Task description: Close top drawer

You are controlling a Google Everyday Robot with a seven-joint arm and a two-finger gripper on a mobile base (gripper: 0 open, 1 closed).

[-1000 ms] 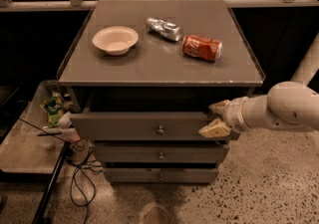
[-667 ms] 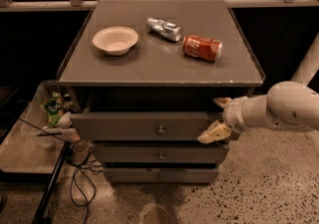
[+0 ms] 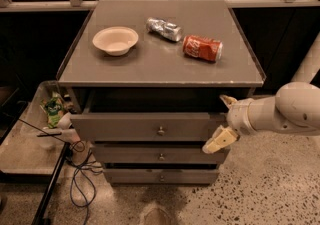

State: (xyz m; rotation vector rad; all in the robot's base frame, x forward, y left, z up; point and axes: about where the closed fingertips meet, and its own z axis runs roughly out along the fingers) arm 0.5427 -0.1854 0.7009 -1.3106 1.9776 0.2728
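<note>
Next, I back off, close my gripper's spread fingers together and press on the panel's front side (image 3: pixel 203 126), since the fingers straddle the end of the top drawer's panel (image 3: pixel 222 127).
The top drawer (image 3: pixel 145 127) is a wide grey-brown drawer with a small round knob (image 3: pixel 160 131) at its centre. It stands pulled out from the cabinet, with a dark gap above its front panel. My gripper (image 3: pixel 223 121) is at the drawer's right end. Its fingers are spread open, one fingertip (image 3: pixel 227 101) above the front's top edge and the other (image 3: pixel 216 142) below, against the right end of the panel. The white arm (image 3: pixel 285 111) reaches in from the right.
On the cabinet top (image 3: pixel 100 69) lie a white bowl (image 3: pixel 115 40), a crushed silver can (image 3: pixel 164 29) and a red can (image 3: pixel 202 48). Two lower drawers (image 3: pixel 161 156) are shut. A low shelf with clutter (image 3: pixel 52 111) and cables (image 3: pixel 80 174) are at the left.
The gripper's fingers have spread wider and the lower one has dropped. The drawer front has stayed about where it was.
</note>
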